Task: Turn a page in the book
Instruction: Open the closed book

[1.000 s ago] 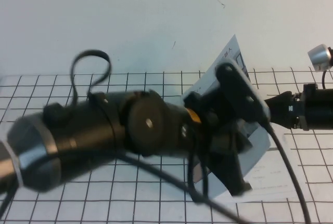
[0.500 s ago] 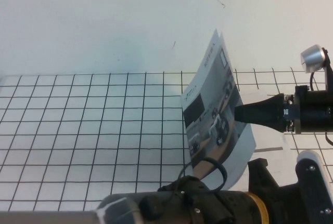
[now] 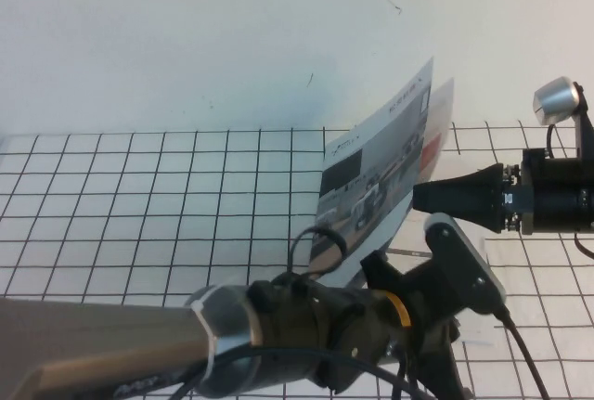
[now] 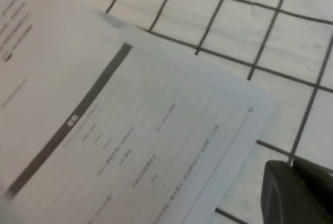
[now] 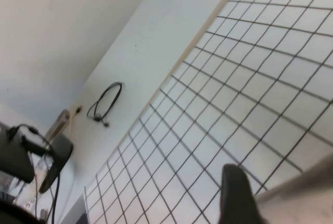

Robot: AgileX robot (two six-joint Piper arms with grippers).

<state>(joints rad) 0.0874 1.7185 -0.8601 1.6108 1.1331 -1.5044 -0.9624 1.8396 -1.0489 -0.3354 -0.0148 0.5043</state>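
Observation:
I expect the leaf with a red patch (image 3: pixel 434 145) to drop back flat when I turn the page, because the leaf stands apart (image 3: pixel 432 96) behind the page.
The page (image 3: pixel 371 187) stands lifted off the table, its photo side facing me. A second leaf with a red patch (image 3: pixel 436 135) rises just behind it. My right gripper (image 3: pixel 417 198) reaches in from the right at the page's edge and is still open. In the right wrist view one dark finger (image 5: pixel 237 193) shows against the gridded table. My left gripper (image 3: pixel 441 372) hangs low in front of the book (image 3: pixel 478 324), shut and empty. In the left wrist view its fingers (image 4: pixel 299 195) hover off the corner of a flat printed leaf (image 4: pixel 130 130).
The left arm (image 3: pixel 186 344) crosses the bottom of the high view from the left. The table is a white mat with a black grid (image 3: pixel 167 205). A pale wall (image 3: pixel 186 38) stands behind it. A black cable (image 5: pixel 106 102) lies at the far table edge.
The page has tipped from nearly upright to lean rightward, and the red-patched leaf now shows behind it. The left arm swept down out of the middle, then came back up in front of the book.

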